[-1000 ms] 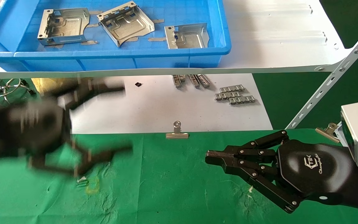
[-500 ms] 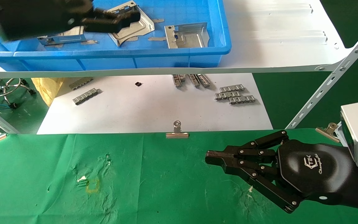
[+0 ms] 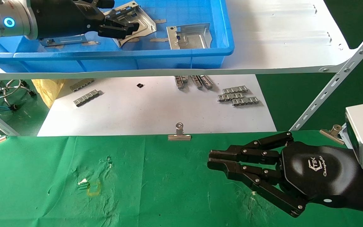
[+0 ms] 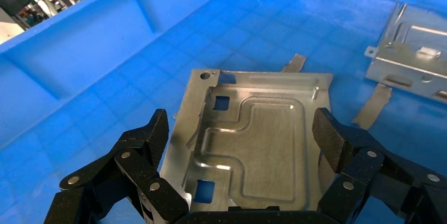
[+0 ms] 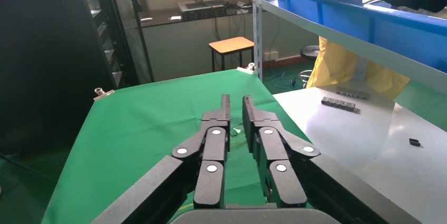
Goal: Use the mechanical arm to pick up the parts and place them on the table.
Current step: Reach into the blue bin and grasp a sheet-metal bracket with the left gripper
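The robot's left gripper has its open fingers on both sides of the middle part's wide body (image 4: 263,147), so it should move over and pinch the middle part's narrow rim (image 4: 184,134) before it lifts the part out.
Three silver parts lie in the blue tray (image 3: 121,55) on the upper shelf. My left gripper (image 3: 121,15) reaches into the tray over the middle part (image 3: 143,20). In the left wrist view the left gripper (image 4: 241,129) is open, its black fingers (image 4: 153,134) spread on either side of that part (image 4: 253,145), not closed on it. The left part (image 3: 65,40) is mostly hidden under the hand; the right part (image 3: 189,37) lies free and also shows in the left wrist view (image 4: 411,60). My right gripper (image 3: 209,159) hovers over the green table (image 3: 156,189), fingers nearly together, holding nothing.
A white board (image 3: 156,107) below the shelf carries small ridged strips (image 3: 238,96) and more strips (image 3: 87,96). A binder clip (image 3: 179,134) stands at the cloth's far edge. A slanted metal shelf brace (image 3: 336,85) runs at the right.
My left arm has risen from over the green cloth into the blue tray and now straddles the middle part. My right gripper's fingertips have parted very slightly.
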### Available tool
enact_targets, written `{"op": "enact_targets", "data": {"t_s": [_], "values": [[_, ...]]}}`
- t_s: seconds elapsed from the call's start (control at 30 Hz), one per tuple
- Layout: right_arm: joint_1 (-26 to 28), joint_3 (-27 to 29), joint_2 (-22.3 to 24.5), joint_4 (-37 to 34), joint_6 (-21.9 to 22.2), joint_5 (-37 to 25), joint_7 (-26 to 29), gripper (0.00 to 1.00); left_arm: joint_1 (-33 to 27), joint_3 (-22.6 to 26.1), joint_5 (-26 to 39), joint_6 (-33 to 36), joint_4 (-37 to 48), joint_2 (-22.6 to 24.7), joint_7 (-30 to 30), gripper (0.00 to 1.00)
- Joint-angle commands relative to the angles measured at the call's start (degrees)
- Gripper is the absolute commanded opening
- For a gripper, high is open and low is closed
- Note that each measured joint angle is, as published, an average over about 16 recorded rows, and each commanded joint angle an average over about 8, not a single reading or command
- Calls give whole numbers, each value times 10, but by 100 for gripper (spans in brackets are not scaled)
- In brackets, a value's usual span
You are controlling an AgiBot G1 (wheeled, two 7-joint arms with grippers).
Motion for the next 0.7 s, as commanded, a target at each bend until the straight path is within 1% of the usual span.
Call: {"op": "enact_targets", "data": {"t_s": [0.03, 0.33, 0.7], "values": [[0, 0, 0, 0, 0, 0, 0, 100, -6, 2, 3, -3, 15, 5, 9, 0], [0, 0, 0, 0, 0, 0, 0, 100, -12, -5, -5, -49, 48, 20, 27, 0], [0, 0, 0, 0, 0, 0, 0, 100, -5, -7, -7, -84, 62, 30, 47, 0]]}}
